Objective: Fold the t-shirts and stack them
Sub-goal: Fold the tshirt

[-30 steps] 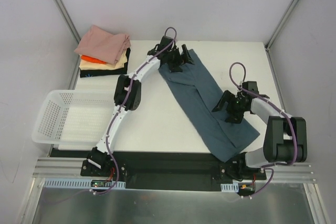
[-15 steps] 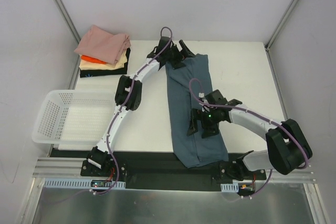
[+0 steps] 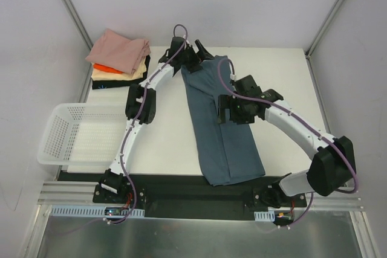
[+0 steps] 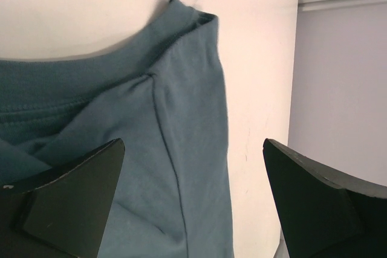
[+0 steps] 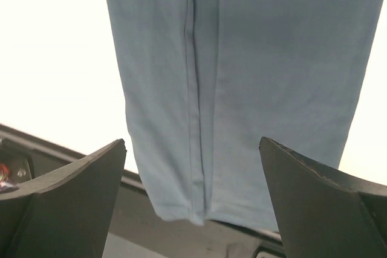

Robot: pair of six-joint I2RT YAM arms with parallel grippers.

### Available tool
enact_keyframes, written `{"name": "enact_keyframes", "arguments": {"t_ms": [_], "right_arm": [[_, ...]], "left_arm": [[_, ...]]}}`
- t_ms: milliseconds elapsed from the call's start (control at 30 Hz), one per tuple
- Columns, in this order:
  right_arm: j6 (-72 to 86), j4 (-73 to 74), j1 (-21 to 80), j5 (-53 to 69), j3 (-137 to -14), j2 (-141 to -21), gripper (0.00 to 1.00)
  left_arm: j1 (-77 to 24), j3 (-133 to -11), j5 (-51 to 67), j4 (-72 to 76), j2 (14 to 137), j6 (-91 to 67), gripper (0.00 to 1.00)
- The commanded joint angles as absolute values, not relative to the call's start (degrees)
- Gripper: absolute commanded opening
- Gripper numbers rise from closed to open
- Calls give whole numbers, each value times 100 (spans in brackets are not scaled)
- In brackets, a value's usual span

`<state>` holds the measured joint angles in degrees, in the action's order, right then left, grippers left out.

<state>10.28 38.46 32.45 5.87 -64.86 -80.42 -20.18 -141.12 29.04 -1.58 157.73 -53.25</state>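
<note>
The slate-blue t-shirt strip lies at a slant with its hem over the near edge (image 3: 233, 180). Both my grippers should slide it straight and inward before they take the hem's corners (image 3: 209, 180).
The slate-blue t-shirt (image 3: 221, 125) lies folded into a long strip down the table's middle, its bottom hem hanging over the near edge. My left gripper (image 3: 196, 55) is open over the strip's far collar end (image 4: 175, 83), holding nothing. My right gripper (image 3: 233, 113) is open above the middle of the strip; its wrist view shows the shirt's lower half and hem (image 5: 242, 89) between the spread fingers. A stack of folded tees sits at the far left: dusty pink (image 3: 121, 49) on top, then orange (image 3: 104, 68), cream (image 3: 118, 75) and black (image 3: 121, 81).
A white plastic lattice basket (image 3: 54, 140) stands at the table's left edge. The black rail (image 3: 199, 194) with both arm bases runs along the near edge. Grey walls close in the back and sides.
The right gripper has swung from the strip's lower right end to its middle. The blue strip has turned from a diagonal to nearly straight. The left gripper shifted slightly left.
</note>
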Motion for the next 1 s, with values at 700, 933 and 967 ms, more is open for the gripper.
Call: {"name": "enact_keyframes", "arguments": {"t_ms": [700, 933, 967], "right_arm": [[703, 3885, 2804, 368, -7305, -10170, 96], [852, 3709, 2804, 624, -6056, -9344, 96], [896, 3674, 2812, 650, -5899, -9325, 96]], "left_arm": [[-2777, -7637, 3128, -18, 10308, -4438, 99], [-3147, -8244, 3235, -18, 11477, -4570, 99], [-3146, -8331, 3095, -9, 11696, -4614, 99]]}}
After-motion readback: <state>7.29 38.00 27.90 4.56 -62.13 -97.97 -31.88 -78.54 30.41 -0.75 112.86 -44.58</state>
